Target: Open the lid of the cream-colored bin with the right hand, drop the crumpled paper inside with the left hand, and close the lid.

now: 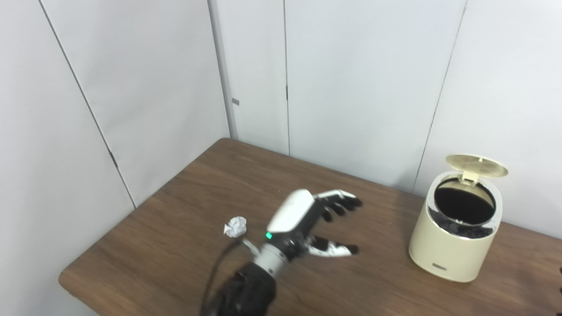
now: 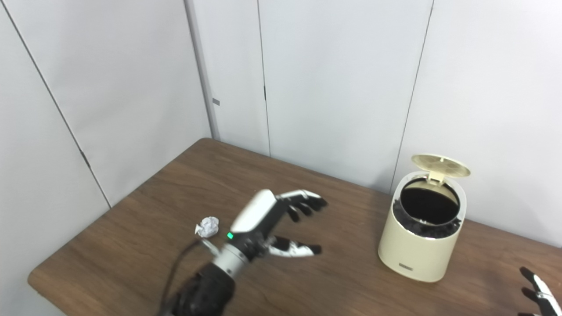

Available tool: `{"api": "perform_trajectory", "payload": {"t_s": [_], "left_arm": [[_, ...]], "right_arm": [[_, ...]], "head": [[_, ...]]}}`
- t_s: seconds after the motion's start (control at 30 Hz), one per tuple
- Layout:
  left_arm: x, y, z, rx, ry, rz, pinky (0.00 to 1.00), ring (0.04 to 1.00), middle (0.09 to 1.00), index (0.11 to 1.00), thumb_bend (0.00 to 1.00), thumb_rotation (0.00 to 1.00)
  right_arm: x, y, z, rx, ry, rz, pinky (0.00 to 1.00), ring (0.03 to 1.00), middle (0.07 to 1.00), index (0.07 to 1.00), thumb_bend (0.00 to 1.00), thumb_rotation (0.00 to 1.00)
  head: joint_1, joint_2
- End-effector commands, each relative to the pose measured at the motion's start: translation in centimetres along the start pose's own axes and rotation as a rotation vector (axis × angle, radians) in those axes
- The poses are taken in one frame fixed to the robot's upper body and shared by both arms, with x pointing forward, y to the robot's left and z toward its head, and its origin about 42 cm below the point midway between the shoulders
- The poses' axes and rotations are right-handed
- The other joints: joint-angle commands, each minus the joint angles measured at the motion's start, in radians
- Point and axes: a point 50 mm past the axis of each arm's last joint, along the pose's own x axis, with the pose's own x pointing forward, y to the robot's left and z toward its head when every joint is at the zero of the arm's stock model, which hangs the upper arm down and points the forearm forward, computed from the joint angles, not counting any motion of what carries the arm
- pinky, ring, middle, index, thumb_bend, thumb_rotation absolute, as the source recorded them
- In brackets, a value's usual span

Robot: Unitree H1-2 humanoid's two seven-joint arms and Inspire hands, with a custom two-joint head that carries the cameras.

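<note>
The round lid (image 1: 478, 165) stands by itself on its back hinge (image 1: 470, 178), so it will stay open when I bring the crumpled paper in.
The cream-colored bin (image 1: 454, 245) stands at the right of the wooden table, its round lid (image 1: 476, 165) flipped up at the back and the dark liner inside showing. A crumpled white paper ball (image 1: 235, 226) lies on the table toward the left. My left hand (image 1: 309, 221) hovers just right of the paper, open, fingers and thumb spread and pointing toward the bin, holding nothing. Only the fingertips of my right hand (image 2: 538, 292) show at the bottom right corner, spread apart, right of the bin and apart from it.
White wall panels (image 1: 351, 87) close in the table on the left and behind. The table's front-left corner (image 1: 66, 278) is rounded. Bare wood (image 1: 377, 263) lies between my left hand and the bin.
</note>
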Motion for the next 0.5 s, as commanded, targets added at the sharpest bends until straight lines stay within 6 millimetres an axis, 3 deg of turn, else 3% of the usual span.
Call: {"api": "perform_trajectory", "payload": {"t_s": [0.0, 0.17, 0.47], "left_arm": [[0.6, 2.8, 0.8, 0.093, -0.034, 0.025, 0.53, 0.637, 0.685, 0.693, 0.75, 0.02], [0.0, 6.3, 0.8, 0.269, 0.014, -0.008, 0.48, 0.606, 0.682, 0.690, 0.76, 0.00], [-0.3, 11.7, 0.5, 0.451, 0.107, -0.084, 0.50, 0.617, 0.677, 0.674, 0.83, 0.00]], "right_arm": [[1.1, -1.5, 1.2, -0.028, -0.083, -0.037, 0.71, 0.902, 0.970, 0.956, 0.75, 0.54], [1.3, -1.5, 1.2, -0.042, -0.085, -0.033, 0.73, 0.910, 0.974, 0.960, 0.74, 0.55], [1.9, -1.4, 1.3, -0.031, -0.103, -0.031, 0.72, 0.898, 0.967, 0.949, 0.75, 0.55]], "head": [[-0.001, 0.001], [-0.008, 0.001], [-0.014, -0.001]]}}
